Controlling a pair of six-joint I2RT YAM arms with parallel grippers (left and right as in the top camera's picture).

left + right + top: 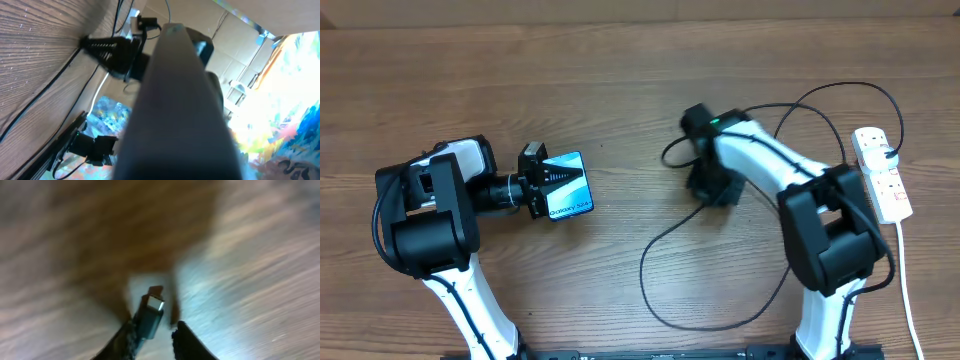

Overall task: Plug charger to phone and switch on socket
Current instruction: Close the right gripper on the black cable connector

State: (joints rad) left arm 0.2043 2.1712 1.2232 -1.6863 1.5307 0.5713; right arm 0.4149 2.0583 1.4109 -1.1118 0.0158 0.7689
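Next, my right gripper opens its fingers and takes the black housing (pixel 149 322) straight before bringing it to the phone, because the connector tip (pixel 155 303) slants between its fingers.
The phone (pixel 566 186), its light-blue screen lit, is held at its left end above the table by my left gripper (pixel 536 181), which is shut on it. In the left wrist view the phone (pixel 175 110) is a dark blur filling the middle. The charger (pixel 644 268) is a thin black cable looping across the table. My right gripper (pixel 712 186) is down at the cable's end. In the right wrist view the connector tip (pixel 151 314) lies against the left finger (pixel 125 340). A narrow gap separates it from the right finger (pixel 187 342). The white socket (pixel 882 172) lies at the far right.
The socket's white cord (pixel 910 290) runs down the right edge toward the front. More black cable arcs from the socket over the back right (pixel 840 90). The right arm (pixel 117 52) shows across the table in the left wrist view.
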